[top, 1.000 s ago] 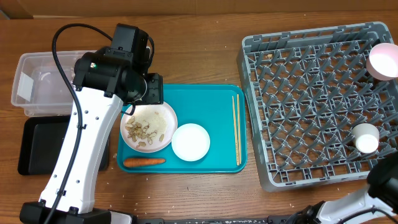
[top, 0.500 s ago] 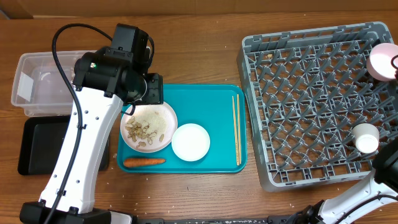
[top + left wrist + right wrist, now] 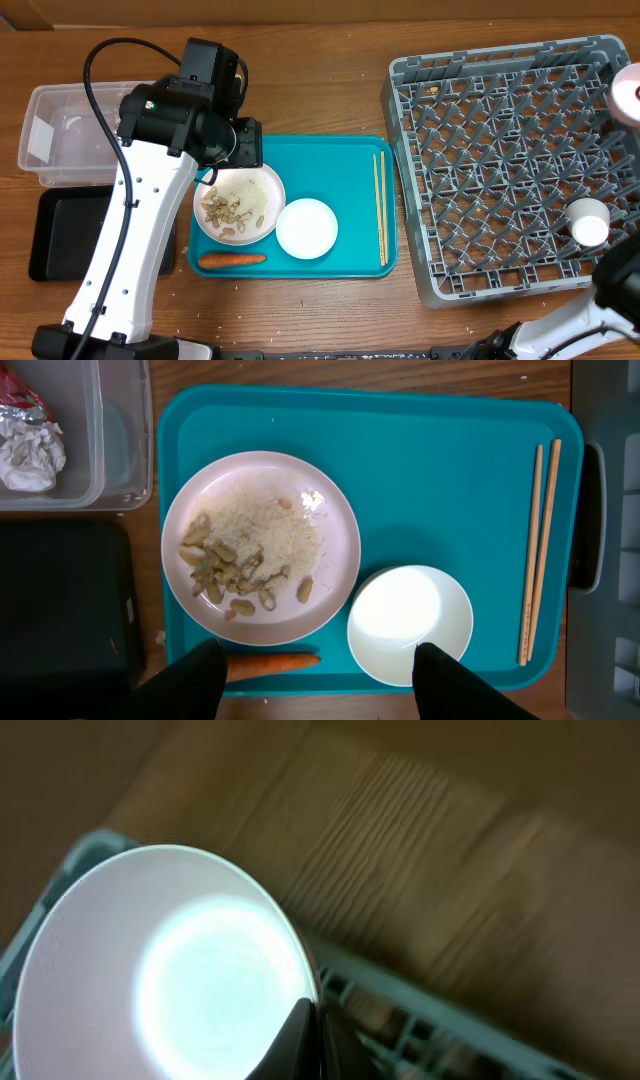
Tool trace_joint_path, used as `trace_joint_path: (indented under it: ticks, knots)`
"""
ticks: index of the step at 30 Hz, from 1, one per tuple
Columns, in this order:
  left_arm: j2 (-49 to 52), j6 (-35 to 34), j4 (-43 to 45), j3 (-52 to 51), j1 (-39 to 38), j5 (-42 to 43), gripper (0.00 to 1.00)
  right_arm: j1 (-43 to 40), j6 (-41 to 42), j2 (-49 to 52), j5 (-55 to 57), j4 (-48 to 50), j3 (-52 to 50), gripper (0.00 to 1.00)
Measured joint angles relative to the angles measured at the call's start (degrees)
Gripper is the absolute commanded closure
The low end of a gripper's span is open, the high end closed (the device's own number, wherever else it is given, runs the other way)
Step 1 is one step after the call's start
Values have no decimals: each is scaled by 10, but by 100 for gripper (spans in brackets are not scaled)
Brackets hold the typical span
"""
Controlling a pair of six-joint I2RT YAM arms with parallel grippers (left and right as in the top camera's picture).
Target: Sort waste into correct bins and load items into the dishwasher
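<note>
The pink bowl (image 3: 627, 94) in my right gripper sticks out past the dishwasher rack's outer edge. I should swing it back inward and stand it among the rack's empty pegs (image 3: 547, 110).
At the right edge of the overhead view, a pink bowl (image 3: 630, 95) sits over the far right corner of the grey dishwasher rack (image 3: 480, 130). My right gripper (image 3: 314, 1038) is shut on the rim of this bowl (image 3: 170, 970). A small white cup (image 3: 588, 222) stands in the rack. My left gripper (image 3: 320, 685) hangs open above the teal tray (image 3: 450, 440), holding nothing. Under it are the plate (image 3: 343, 525) with rice and nut scraps, a carrot (image 3: 275, 662), a white bowl (image 3: 410, 625) and the chopsticks (image 3: 537, 550).
The clear tub (image 3: 120, 460) at far left holds red and silver foil wrappers (image 3: 30, 450). The black tray (image 3: 60, 610) lies in front of it. The left arm (image 3: 150, 200) reaches over the tray's left side.
My right gripper closed on the bowl's rim. The bowl shifted right, partly out of the overhead view. The left arm has not moved.
</note>
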Motion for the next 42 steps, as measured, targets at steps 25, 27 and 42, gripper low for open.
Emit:
trace_joint_path:
  ticks: [25,27,42]
  knots:
    - [0,0,4,0,0,0,38,231,-146,-33,572,58,-108,96]
    - [0,0,4,0,0,0,38,233,-153,-29,576,66,-130,96]
    - [0,0,6,0,0,0,38,319,-202,-17,556,114,-198,75]
